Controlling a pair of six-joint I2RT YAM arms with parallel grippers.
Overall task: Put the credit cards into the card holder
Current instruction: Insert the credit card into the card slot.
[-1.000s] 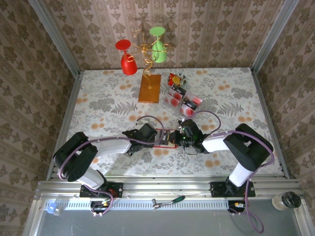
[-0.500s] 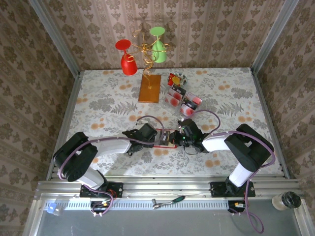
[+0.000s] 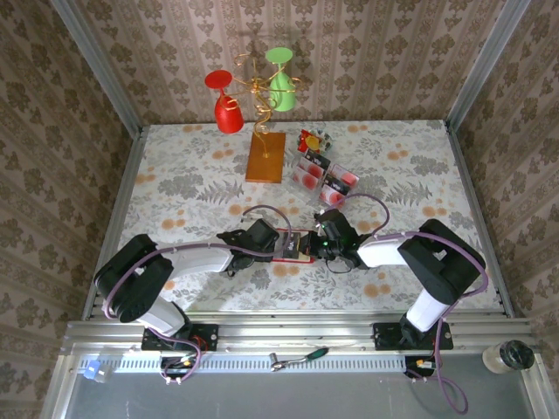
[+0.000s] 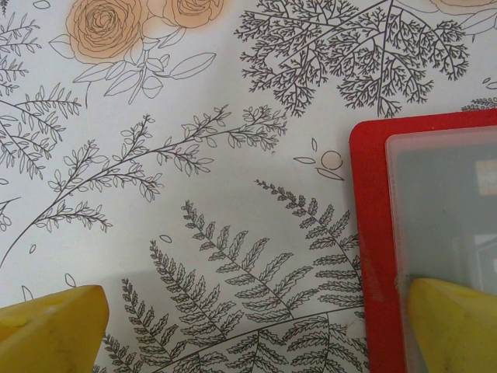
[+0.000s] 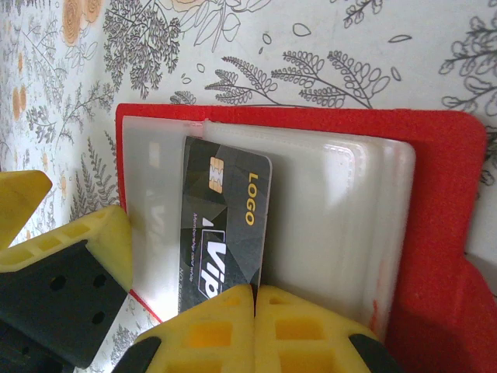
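The black credit card is mostly outside the clear sleeve (image 5: 158, 198). Next, my right gripper opens, changes its grip and pushes the card farther in from its LOGO edge (image 5: 265, 221).
The card holder (image 5: 443, 233) is red with clear plastic sleeves and lies open on the tablecloth at the front middle (image 3: 295, 248). My right gripper (image 5: 255, 289) is shut on the near end of a black credit card (image 5: 221, 217) printed LOGO and VIP. The card's far end lies among the clear sleeves. My left gripper (image 4: 256, 326) stands open beside the holder's (image 4: 373, 233) left edge, with one yellow fingertip (image 4: 454, 322) resting on the clear sleeve. More credit cards (image 3: 325, 181), whitish-pink with red marks, lie at the back.
An orange-brown wooden slab (image 3: 265, 157) with a gold wire stand carrying red and green glasses stands at the back. A small red-and-yellow wrapper (image 3: 310, 140) lies behind the cards. The two arms meet over the holder at the front middle (image 3: 301, 244).
My right gripper has edged slightly left over the holder with the card. The left arm has stayed put.
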